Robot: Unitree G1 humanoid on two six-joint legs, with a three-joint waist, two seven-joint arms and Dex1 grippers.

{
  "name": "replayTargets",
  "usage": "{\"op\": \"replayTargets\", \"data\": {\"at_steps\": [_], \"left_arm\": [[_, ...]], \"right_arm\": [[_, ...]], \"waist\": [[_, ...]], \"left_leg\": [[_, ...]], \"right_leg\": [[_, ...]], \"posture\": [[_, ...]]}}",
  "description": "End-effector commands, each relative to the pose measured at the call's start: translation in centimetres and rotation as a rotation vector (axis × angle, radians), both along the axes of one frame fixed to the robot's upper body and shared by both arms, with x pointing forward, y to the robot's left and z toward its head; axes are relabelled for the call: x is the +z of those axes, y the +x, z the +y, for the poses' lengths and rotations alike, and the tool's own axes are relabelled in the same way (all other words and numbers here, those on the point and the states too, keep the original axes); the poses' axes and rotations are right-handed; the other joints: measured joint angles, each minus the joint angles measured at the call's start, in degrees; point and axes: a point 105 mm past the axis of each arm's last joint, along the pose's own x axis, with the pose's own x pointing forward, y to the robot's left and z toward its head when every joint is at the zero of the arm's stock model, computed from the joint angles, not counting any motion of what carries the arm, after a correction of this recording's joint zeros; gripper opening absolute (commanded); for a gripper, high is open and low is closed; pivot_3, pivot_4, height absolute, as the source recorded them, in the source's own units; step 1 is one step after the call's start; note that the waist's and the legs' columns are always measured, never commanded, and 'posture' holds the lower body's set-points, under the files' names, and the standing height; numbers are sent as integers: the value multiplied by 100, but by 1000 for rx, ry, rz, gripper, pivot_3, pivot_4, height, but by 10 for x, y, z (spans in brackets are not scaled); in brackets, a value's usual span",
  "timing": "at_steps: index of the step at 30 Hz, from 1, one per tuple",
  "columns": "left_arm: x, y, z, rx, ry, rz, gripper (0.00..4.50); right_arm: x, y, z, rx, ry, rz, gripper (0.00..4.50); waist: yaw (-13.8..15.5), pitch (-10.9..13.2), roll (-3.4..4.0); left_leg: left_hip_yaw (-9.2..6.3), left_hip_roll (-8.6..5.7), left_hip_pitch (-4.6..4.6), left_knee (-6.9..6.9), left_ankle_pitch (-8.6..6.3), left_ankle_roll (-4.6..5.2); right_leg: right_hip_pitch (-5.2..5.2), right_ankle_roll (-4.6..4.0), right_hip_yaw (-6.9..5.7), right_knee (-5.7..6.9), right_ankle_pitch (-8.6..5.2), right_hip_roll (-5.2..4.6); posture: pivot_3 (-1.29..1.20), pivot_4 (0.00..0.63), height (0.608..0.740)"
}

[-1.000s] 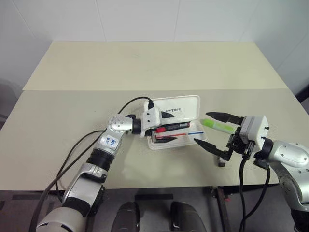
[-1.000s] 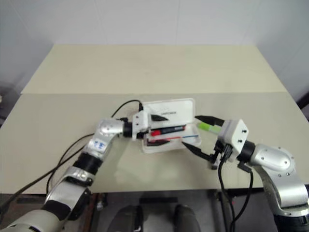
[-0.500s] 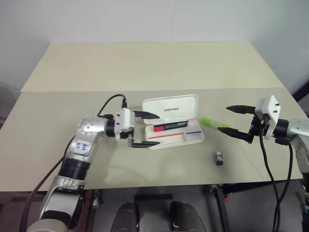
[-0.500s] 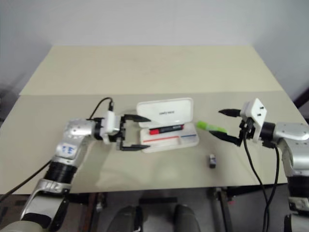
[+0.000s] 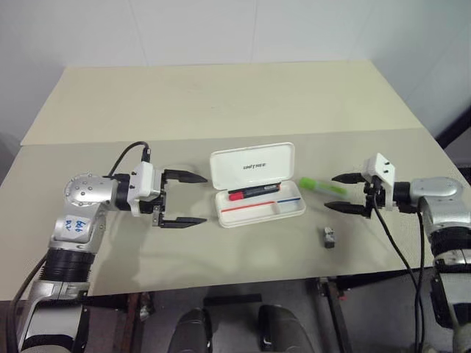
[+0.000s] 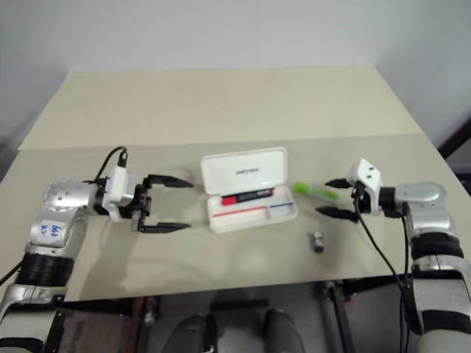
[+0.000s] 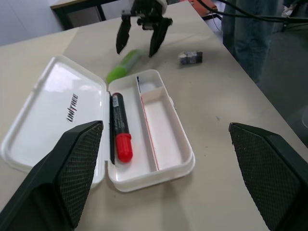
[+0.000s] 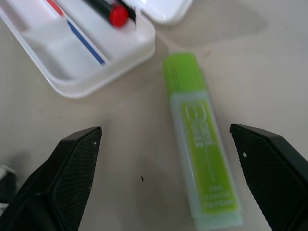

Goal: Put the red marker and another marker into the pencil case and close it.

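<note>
I expect the green marker (image 5: 322, 186) to fit flat inside the empty section of the pencil case (image 5: 249, 214) when I lower it, because that section beside the red piece is long and narrow.
The white pencil case (image 5: 235, 173) lies open at the table's middle, lid tipped back. In the far compartment of its tray rests the red marker (image 5: 254, 193), also seen as the red marker (image 7: 119, 132) with its red cap toward my left gripper. The lime-green marker (image 5: 316, 184) lies flat on the table just right of the case. My right gripper (image 5: 330, 192) is open and low, its fingers straddling that marker's right end; the green marker (image 8: 199, 144) lies between them. My left gripper (image 5: 207, 198) is open and empty, a short way left of the case.
A small grey block (image 5: 329, 236) sits on the table in front of the green marker, near the front edge. The beige table (image 5: 221, 103) stretches far behind the case. A black cable trails from each wrist.
My left gripper has drawn back to the left, away from the case, and the red marker stays in the tray. My right gripper has swung right and lower, level with the green marker.
</note>
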Motion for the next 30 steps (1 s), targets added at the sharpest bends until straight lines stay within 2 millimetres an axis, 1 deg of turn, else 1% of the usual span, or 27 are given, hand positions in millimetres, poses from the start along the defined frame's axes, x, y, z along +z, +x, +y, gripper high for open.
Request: {"op": "replayTargets", "data": {"at_steps": [1,6,8,10,17,21,23,25,26,28,30], "left_arm": [[14,-8,-3,-15,-18,-44,4487],[16,-13,-7,-22,-21,-31,4487],[16,-14,-9,-28,-20,-28,4500],[17,-15,-11,-36,-20,-28,4500],[15,-17,-15,-52,-20,-23,4500],[13,-18,-19,-63,-23,-20,4500],[12,-18,-23,-80,-25,-30,4500],[14,-19,-28,-95,-45,-37,4500],[14,-20,-30,-99,-47,-37,4500],[12,-20,-31,-105,-42,-34,4500],[10,-22,-31,-111,-32,-37,4500]], "right_arm": [[-1,7,-2,-24,-27,-17,4500],[-9,13,-3,-78,-37,18,4500],[-12,13,-2,-80,-31,45,4113],[-13,14,3,-64,-24,51,3568],[-14,13,15,3,-37,18,1147],[-18,18,10,-26,-137,-42,1147],[-15,22,5,-60,-168,-90,1147],[-7,28,0,-109,-178,-151,1147],[1,30,-4,-131,-179,-183,1147],[10,32,-10,-156,-181,-216,1147],[24,32,-18,-172,-180,-248,1147]], "waist": [[-7,0,0],[-26,0,0],[-32,0,0],[-41,0,0],[-107,0,0],[-153,-1,-1],[-158,-5,-8],[-165,-5,-9],[-168,-5,-9],[-155,-5,-8],[-136,0,0]], "left_leg": [[3,0,0,-1,0,-1],[16,0,9,4,1,-3],[16,0,13,9,1,-3],[16,0,17,12,2,-3],[15,2,19,12,4,-3],[15,2,18,11,4,-4],[17,1,19,13,4,-3],[17,1,26,17,5,0],[18,-1,27,17,7,6],[19,-2,25,17,5,5],[16,-1,22,15,4,4]], "right_leg": [[-2,0,1,0,0,1],[-2,3,20,5,2,1],[-1,4,23,12,2,1],[1,3,25,17,5,1],[1,0,28,18,14,1],[1,1,28,16,15,1],[3,4,30,16,16,-1],[12,4,30,14,24,-3],[14,1,31,7,34,-7],[13,-3,33,4,49,-13],[10,-5,32,4,53,-20]], "posture": [[0,150,740],[0,150,740],[0,150,740],[0,150,740],[0,150,740],[0,150,740],[0,150,740],[0,150,740],[0,150,740],[0,150,740],[0,150,740]]}}
